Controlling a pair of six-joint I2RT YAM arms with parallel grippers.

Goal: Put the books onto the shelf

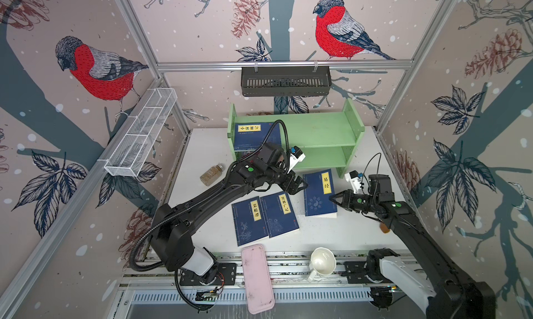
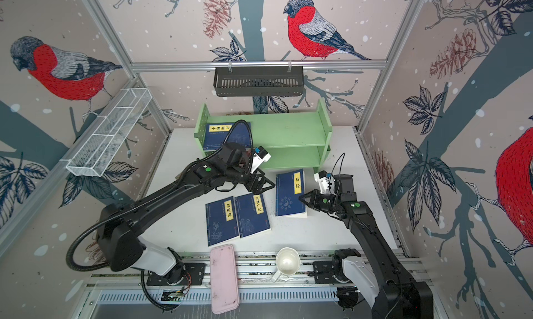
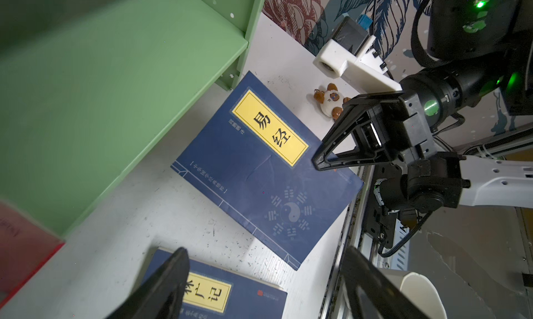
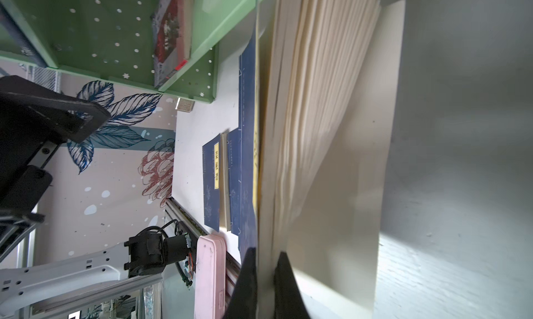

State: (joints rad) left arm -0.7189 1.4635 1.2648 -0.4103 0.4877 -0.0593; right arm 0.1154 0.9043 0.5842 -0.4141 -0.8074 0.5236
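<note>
My fingers are pinching the navy book's cover (image 1: 318,194) at one edge and it keeps straight borders (image 1: 305,200), so the book will stay flat when both my grippers raise it.
The light green shelf (image 1: 323,130) (image 2: 291,133) stands at the back of the table. One navy book (image 1: 255,136) lies on its top tier at the left, and a red-and-grey book (image 4: 170,38) sits on the lower tier. Three navy books lie on the table: two side by side (image 1: 249,221) (image 1: 281,215) and one further right (image 1: 318,196) (image 3: 259,170). My right gripper (image 1: 331,199) (image 4: 265,262) is shut on the right-hand book's open edge, pinching its cover and some pages, with the other pages fanning out. My left gripper (image 1: 298,185) (image 3: 265,249) hovers open between the middle and right books, holding nothing.
A pink flat case (image 1: 256,277) and a white cup (image 1: 323,262) lie at the front edge. A small jar (image 1: 212,174) lies on its side left of the shelf, and a plush toy (image 3: 330,100) is right of the held book. A black basket (image 1: 285,81) and a wire basket (image 1: 141,133) hang on the walls.
</note>
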